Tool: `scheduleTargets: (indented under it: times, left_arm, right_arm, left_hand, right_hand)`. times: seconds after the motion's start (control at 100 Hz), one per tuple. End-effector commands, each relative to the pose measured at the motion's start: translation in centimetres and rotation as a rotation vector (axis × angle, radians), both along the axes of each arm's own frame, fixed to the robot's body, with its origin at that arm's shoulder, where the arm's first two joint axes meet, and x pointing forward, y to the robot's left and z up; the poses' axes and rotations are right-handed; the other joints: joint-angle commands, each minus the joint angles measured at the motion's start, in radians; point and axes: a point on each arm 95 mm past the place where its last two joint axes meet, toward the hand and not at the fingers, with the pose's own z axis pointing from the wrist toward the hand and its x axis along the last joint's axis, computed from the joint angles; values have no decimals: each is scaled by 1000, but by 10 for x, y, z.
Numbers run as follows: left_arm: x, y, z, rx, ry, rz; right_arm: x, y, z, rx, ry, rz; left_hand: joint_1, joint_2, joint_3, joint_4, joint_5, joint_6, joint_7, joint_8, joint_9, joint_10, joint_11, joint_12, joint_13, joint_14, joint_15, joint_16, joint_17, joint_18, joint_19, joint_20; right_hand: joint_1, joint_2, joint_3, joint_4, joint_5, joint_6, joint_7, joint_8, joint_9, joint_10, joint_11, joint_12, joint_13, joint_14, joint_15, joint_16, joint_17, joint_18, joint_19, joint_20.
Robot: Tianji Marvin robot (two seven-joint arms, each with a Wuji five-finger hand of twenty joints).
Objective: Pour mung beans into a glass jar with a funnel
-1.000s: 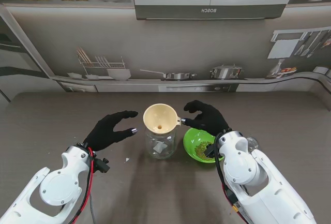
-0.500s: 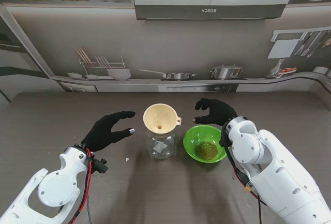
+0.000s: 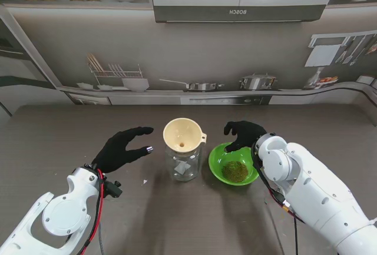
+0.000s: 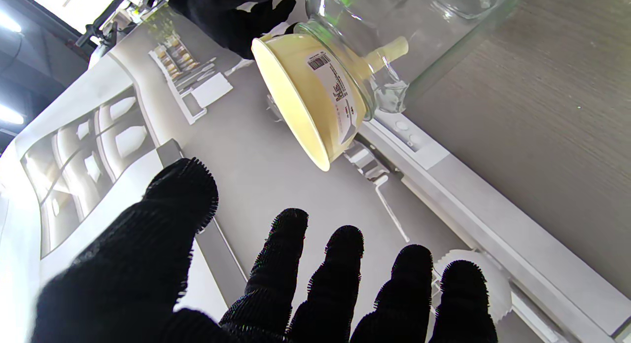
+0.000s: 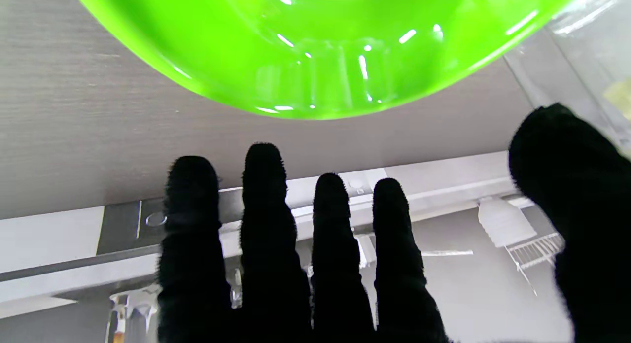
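Note:
The mung beans (image 3: 235, 171) are in a loose heap inside the glossy green bowl (image 3: 219, 162). They will slide out and leave the bowl empty when I pour.
A glass jar (image 3: 182, 166) stands in the middle of the table with a cream funnel (image 3: 182, 133) seated in its mouth. To its right sits a green bowl (image 3: 219, 166) holding mung beans (image 3: 235, 171). My right hand (image 3: 243, 133) hovers open at the bowl's far rim, fingers spread, and I cannot tell whether it touches. The right wrist view shows the bowl (image 5: 320, 47) close beyond the fingertips (image 5: 263, 160). My left hand (image 3: 122, 148) is open to the left of the jar, apart from it. In the left wrist view the funnel (image 4: 308, 96) and the jar (image 4: 414, 32) lie ahead.
A small white speck (image 3: 145, 181) lies on the table near my left wrist. A printed kitchen backdrop stands behind the table's far edge. A clear glass object (image 3: 287, 162) is half hidden behind my right forearm.
My right hand left the funnel side, swung right past the bowl's far side, then came back to its far rim. The bowl came into full view. My left hand barely moved.

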Motion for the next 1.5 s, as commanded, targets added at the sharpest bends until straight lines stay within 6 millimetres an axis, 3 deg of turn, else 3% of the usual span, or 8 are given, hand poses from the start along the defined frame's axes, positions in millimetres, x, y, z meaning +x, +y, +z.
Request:
scheduleTargets:
  times: [0.0,0.65,1.21,1.49]
  left_arm:
    - [-2,-2,1,2,8,-16]
    - [-2,-2,-1,4,19,-19]
    - [-1,-2,-1,2,25,-24]
    - [-1,-2,-2,3,29,-26]
  right_arm:
    - [1,0,-4,-24,17,14]
    - [28,-1,-21,-174,67,53]
    - [35,-1,-43,-239,127,82]
    - [38,0,-51,-255,139,87]
  left_hand:
    - [21,15,-5,31,6,5,-4,-1,-17,-12,-8,-9,-21,-12,-18,-14,-14,-35,-36,5]
    - [20,18,-10,31,8,3,-4,-1,-12,-8,-8,-5,-19,-13,-18,-14,-15,-31,-35,7]
    - [22,19,-13,32,6,2,-4,0,-10,-9,-7,-3,-12,-13,-14,-11,-14,-29,-33,11]
    - [22,21,-15,32,9,4,-3,0,-8,-8,-7,-3,-7,-13,-11,-8,-11,-26,-30,15]
  right_hand:
    - [-11,-61,53,-36,-27,-4,23,-15,-37,-12,24,16,20,-18,25,21,10,-35,42,16]
    - [-20,-61,66,-40,-34,2,48,-18,-51,-4,60,33,44,-31,103,53,36,-57,98,11]
    - [11,-109,115,-44,-7,9,139,25,-11,-31,237,179,120,-74,346,169,102,-93,205,7]
    - [82,-187,181,-53,69,22,257,72,140,-89,357,289,256,-144,522,238,198,-124,316,6]
